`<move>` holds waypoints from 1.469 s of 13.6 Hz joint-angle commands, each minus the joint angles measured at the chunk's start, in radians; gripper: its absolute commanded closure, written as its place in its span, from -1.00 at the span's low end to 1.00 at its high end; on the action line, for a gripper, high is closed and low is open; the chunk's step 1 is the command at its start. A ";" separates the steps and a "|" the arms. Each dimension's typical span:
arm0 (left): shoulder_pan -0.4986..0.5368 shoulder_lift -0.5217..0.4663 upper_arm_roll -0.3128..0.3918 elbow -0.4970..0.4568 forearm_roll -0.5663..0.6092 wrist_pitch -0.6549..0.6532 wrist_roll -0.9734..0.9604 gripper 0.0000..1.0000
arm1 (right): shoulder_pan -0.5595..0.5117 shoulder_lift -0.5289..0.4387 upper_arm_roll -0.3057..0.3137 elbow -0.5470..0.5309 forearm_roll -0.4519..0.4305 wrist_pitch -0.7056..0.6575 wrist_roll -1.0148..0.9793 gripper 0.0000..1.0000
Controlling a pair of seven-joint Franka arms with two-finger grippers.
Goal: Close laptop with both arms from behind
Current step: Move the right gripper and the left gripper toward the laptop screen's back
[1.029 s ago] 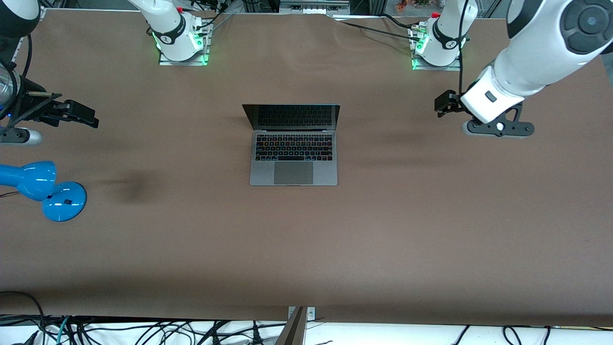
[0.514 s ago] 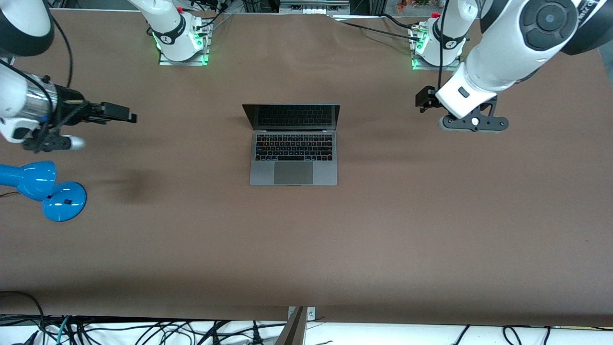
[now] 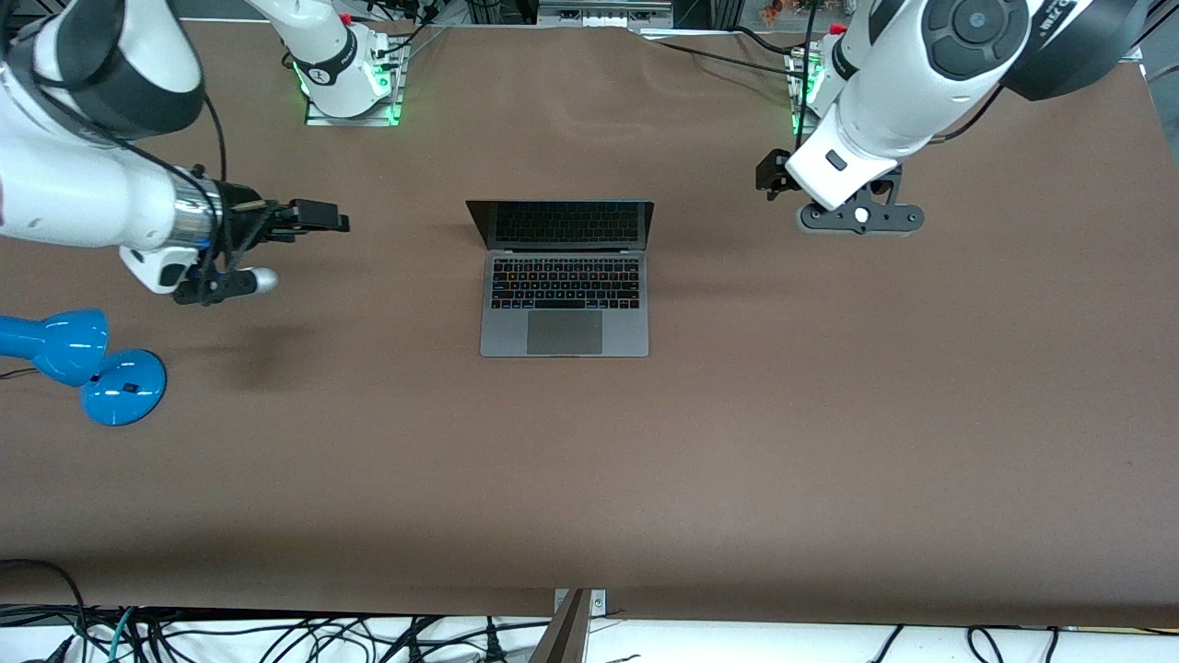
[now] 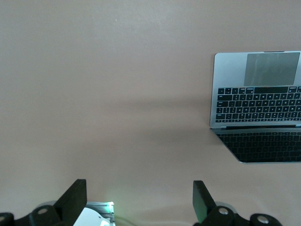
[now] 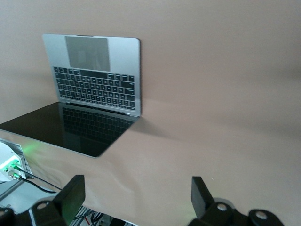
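Observation:
A long hinge [image 3: 566, 252] joins the dark screen [image 3: 563, 225] and the flat base, so the screen should swing fully shut while the base stays in place when the robot pushes the screen from behind.
The grey-silver laptop [image 3: 565, 276] lies open in the middle of the brown table [image 3: 829, 414], dark screen raised and facing the front camera, black keyboard and trackpad showing. My right gripper [image 3: 322, 218] hangs open and empty over the table, beside the laptop toward the right arm's end. My left gripper [image 3: 772, 175] hangs open and empty over the table, beside the laptop toward the left arm's end. The left wrist view shows the laptop [image 4: 256, 106] ahead of the open left gripper [image 4: 138, 200]. The right wrist view shows the laptop [image 5: 94, 89] ahead of the open right gripper [image 5: 137, 194].
A blue desk lamp [image 3: 83, 359] stands at the right arm's end of the table, nearer the front camera than the right gripper. The two arm bases [image 3: 350, 83] [image 3: 834, 92] with green lights stand along the table edge farthest from the front camera.
Both arms have swung in toward the laptop from the table's two ends. Both grippers stay open. The laptop has not moved.

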 commanded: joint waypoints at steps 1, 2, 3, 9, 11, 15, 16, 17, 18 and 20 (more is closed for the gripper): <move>0.003 -0.005 -0.029 -0.002 -0.014 -0.003 -0.048 -0.87 | 0.010 0.003 0.047 -0.008 -0.001 0.037 0.022 -0.88; 0.002 -0.003 -0.039 -0.004 -0.028 0.001 -0.065 -0.81 | 0.022 0.011 0.053 -0.008 -0.003 0.045 0.061 -0.78; 0.002 -0.001 -0.043 -0.004 -0.060 0.004 -0.091 -0.75 | 0.045 0.014 0.065 -0.008 -0.009 0.066 0.106 -0.76; 0.002 0.055 -0.132 -0.004 -0.095 0.007 -0.244 0.73 | 0.232 0.046 0.074 0.002 -0.184 0.160 0.363 -0.75; 0.002 0.066 -0.141 -0.009 -0.137 0.008 -0.260 1.00 | 0.259 0.051 0.088 0.006 -0.184 0.163 0.460 -0.60; -0.003 0.068 -0.186 -0.059 -0.178 0.031 -0.279 1.00 | 0.277 0.074 0.136 0.007 -0.168 0.188 0.626 0.11; -0.003 0.066 -0.190 -0.088 -0.204 0.051 -0.279 1.00 | 0.277 0.088 0.148 0.007 -0.164 0.185 0.640 0.30; -0.006 0.068 -0.194 -0.110 -0.229 0.075 -0.282 1.00 | 0.279 0.100 0.162 0.006 -0.164 0.179 0.638 0.51; -0.007 0.066 -0.204 -0.142 -0.249 0.105 -0.283 1.00 | 0.279 0.114 0.182 0.001 -0.164 0.176 0.635 0.65; -0.009 0.068 -0.217 -0.180 -0.257 0.143 -0.295 1.00 | 0.279 0.126 0.208 -0.002 -0.164 0.177 0.634 0.74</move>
